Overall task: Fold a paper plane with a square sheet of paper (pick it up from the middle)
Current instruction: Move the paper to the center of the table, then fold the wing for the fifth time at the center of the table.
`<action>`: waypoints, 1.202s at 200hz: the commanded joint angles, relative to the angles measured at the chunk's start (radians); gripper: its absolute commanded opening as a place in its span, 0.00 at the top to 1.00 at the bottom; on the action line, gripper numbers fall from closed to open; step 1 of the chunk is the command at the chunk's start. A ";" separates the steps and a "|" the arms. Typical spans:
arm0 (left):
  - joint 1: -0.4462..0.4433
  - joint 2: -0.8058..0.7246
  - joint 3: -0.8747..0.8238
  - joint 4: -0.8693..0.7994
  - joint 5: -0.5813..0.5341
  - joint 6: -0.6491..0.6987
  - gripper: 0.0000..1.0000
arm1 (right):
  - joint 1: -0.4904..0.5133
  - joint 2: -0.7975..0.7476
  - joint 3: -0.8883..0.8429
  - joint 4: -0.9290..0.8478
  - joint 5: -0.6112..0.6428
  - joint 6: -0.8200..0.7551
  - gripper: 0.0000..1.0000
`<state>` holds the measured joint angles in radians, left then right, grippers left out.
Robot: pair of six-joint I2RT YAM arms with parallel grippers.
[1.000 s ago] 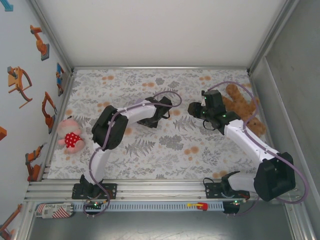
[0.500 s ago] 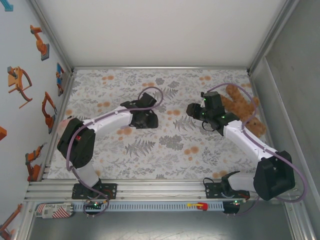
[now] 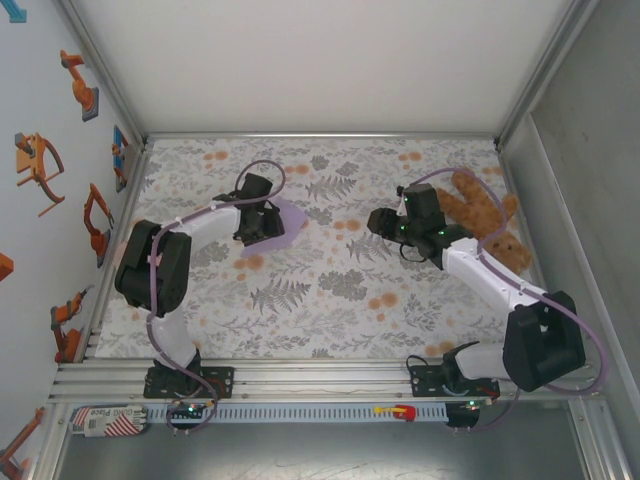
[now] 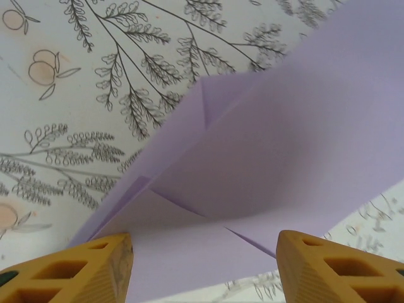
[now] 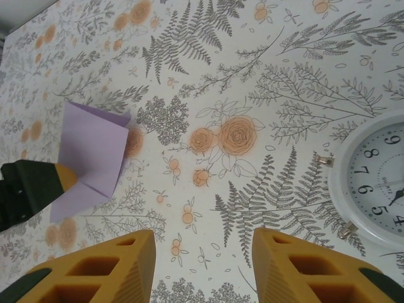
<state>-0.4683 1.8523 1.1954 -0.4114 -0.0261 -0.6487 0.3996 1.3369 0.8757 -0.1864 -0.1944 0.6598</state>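
The lavender sheet (image 3: 292,221) is under my left gripper and far from my right gripper. Next, I slide it toward the middle (image 3: 328,242) so that my right gripper can pinch it.
The lavender sheet of paper (image 3: 284,224) lies on the flowered cloth left of centre, folded into layered flaps with creases. My left gripper (image 3: 262,226) hovers at its left edge. In the left wrist view the paper (image 4: 265,145) spreads between and beyond the open gripper (image 4: 205,271), whose yellow fingers (image 4: 95,268) stand well apart with no pinch on it. My right gripper (image 3: 380,222) is open over bare cloth right of centre. Its wrist view shows the paper (image 5: 95,148) far to the left, a left fingertip (image 5: 63,177) at its edge, and the open right gripper (image 5: 202,265).
A brown teddy bear (image 3: 485,215) lies at the back right beside my right arm. A white clock (image 5: 379,183) sits on the cloth just right of my right gripper. The cage walls close in the cloth (image 3: 330,300) on the left, back and right.
My left arm has swung left and its gripper has opened, leaving the folded paper uncovered on the cloth. The right gripper has drifted slightly left.
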 commanded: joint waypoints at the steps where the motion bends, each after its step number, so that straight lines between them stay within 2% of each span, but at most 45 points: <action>1: 0.009 0.041 0.037 0.012 0.021 0.006 0.38 | -0.007 0.017 -0.012 0.038 -0.026 0.022 0.55; 26: 0.010 0.071 0.041 0.014 0.040 -0.001 0.38 | -0.007 0.041 -0.021 0.060 -0.044 0.045 0.52; 65: -0.005 0.083 -0.012 0.065 0.170 -0.061 0.41 | -0.001 0.070 -0.077 0.170 -0.094 0.145 0.48; 101: -0.092 0.073 -0.071 0.116 0.236 -0.139 0.43 | 0.026 0.127 -0.075 0.202 -0.154 0.236 0.49; 136: -0.186 0.055 -0.096 0.141 0.238 -0.228 0.47 | 0.086 0.204 -0.080 0.247 -0.185 0.319 0.53; 155: -0.210 0.046 -0.121 0.171 0.242 -0.286 0.51 | 0.116 0.235 -0.096 0.263 -0.169 0.380 0.54; 205: -0.217 0.046 -0.178 0.211 0.261 -0.416 0.69 | 0.144 0.309 -0.146 0.342 -0.169 0.532 0.61; 240: -0.216 0.055 -0.187 0.206 0.272 -0.464 0.75 | 0.162 0.367 -0.132 0.384 -0.188 0.572 0.61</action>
<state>-0.6762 1.8732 1.0538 -0.1204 0.2184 -1.0435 0.5446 1.6745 0.7387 0.1360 -0.3656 1.1656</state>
